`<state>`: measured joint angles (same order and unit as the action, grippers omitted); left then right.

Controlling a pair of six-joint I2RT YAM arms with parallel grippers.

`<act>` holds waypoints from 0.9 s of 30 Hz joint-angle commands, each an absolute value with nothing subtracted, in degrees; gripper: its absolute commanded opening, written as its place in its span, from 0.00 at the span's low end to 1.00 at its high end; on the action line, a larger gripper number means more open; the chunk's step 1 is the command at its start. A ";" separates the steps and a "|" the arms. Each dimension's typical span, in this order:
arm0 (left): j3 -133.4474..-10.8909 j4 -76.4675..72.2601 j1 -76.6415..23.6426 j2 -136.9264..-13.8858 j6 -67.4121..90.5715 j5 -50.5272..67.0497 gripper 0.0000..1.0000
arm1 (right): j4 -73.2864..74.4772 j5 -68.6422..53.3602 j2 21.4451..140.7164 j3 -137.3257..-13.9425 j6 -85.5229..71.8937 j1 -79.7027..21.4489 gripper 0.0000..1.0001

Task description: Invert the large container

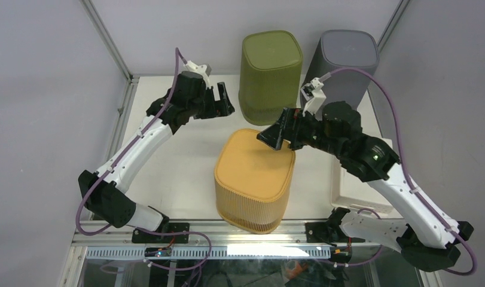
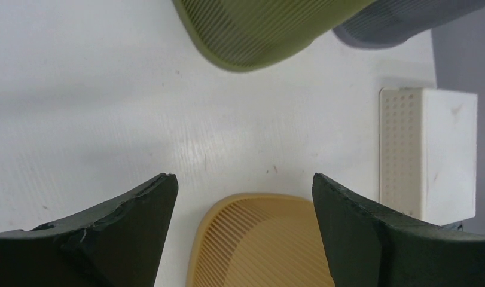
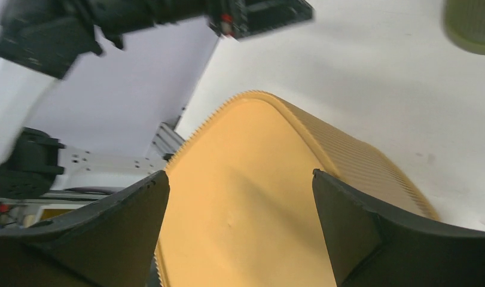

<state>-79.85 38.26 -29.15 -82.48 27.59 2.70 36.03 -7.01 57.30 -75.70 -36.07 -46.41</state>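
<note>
Next, I back my right gripper off before my grippers push the base-up orange container, which stands over the near rail (image 1: 250,226), into the open back corner (image 1: 158,87).
An orange ribbed container (image 1: 253,179) stands at the near edge of the table with its closed flat base facing up. My right gripper (image 1: 273,136) is open and empty, hovering just over its far top edge. In the right wrist view the jaws (image 3: 240,173) straddle the flat orange base (image 3: 252,203) without touching it. My left gripper (image 1: 224,101) is open and empty, above the table left of the olive container. In the left wrist view (image 2: 243,179) the orange container (image 2: 270,251) shows below and between the open fingers.
An olive green ribbed container (image 1: 270,75) and a grey one (image 1: 344,72) stand at the back, closed ends up. A white perforated tray (image 1: 349,191) lies at the right, under my right arm. Metal frame rails run along the table's left and near edges.
</note>
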 commanded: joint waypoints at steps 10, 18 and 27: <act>-96.19 41.75 -28.52 -72.26 21.26 4.75 0.89 | 63.95 -0.82 50.34 -79.23 -27.56 -46.64 0.94; -95.48 41.84 -28.48 -68.25 21.63 22.83 0.91 | 51.80 -3.90 46.39 -64.67 -38.36 -46.67 0.94; -94.57 44.43 -28.48 -65.39 22.23 23.34 0.91 | 25.35 7.88 61.81 -63.00 -44.01 -45.97 0.92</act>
